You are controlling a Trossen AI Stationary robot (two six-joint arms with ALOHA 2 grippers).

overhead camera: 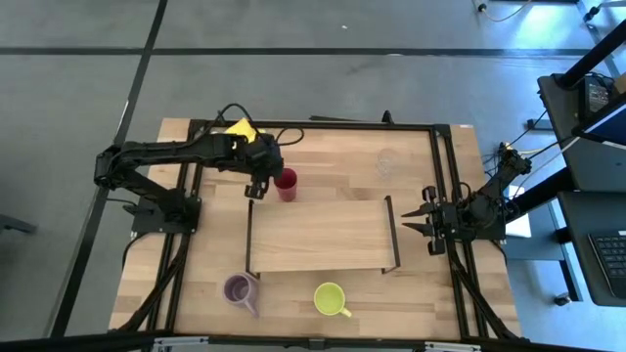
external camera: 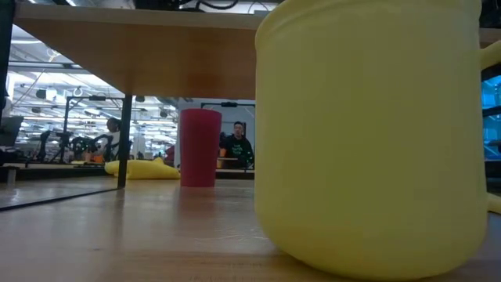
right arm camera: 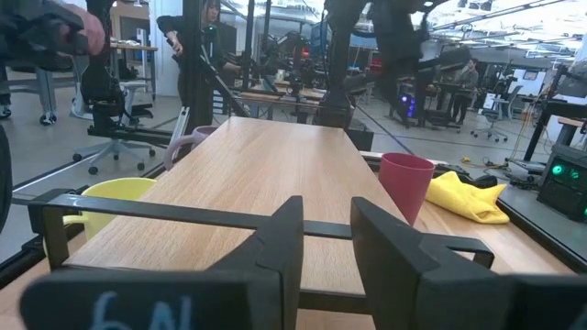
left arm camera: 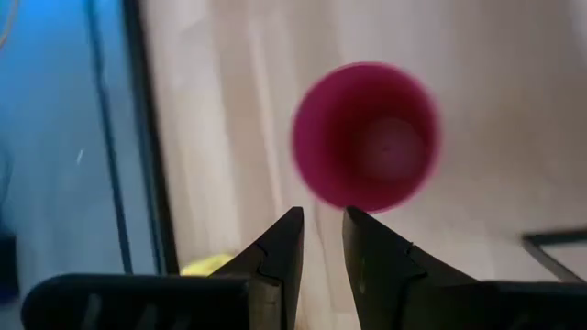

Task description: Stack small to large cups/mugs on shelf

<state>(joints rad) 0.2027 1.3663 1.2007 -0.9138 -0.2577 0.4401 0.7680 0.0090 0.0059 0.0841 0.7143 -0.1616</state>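
Next, my left gripper turns its wrist and straddles the red cup's rim (left arm camera: 356, 205) on the shelf's side (left arm camera: 427, 172), because the cup's rim runs across both of the gripper's fingers.
The red cup (overhead camera: 286, 183) stands upright on the table just beyond the shelf's (overhead camera: 321, 235) far left corner; it also shows in the low view (external camera: 200, 147). My left gripper (overhead camera: 256, 186) hovers beside and above the cup, its fingers (left arm camera: 321, 220) a narrow gap apart, and it looks down into the cup's mouth (left arm camera: 367, 137) without touching it. The purple mug (overhead camera: 240, 288) and the yellow-green mug (overhead camera: 331, 298) stand near the table's front edge. The clear glass (overhead camera: 386, 161) stands at the far right. My right gripper (overhead camera: 409, 223) waits at the shelf's right end, narrowly open (right arm camera: 326, 215) and empty.
A yellow cloth (overhead camera: 242, 128) lies at the table's far edge behind the left arm. The shelf's black end frames (overhead camera: 393, 235) stand at both short ends. People and desks show in the room beyond (external camera: 239, 145).
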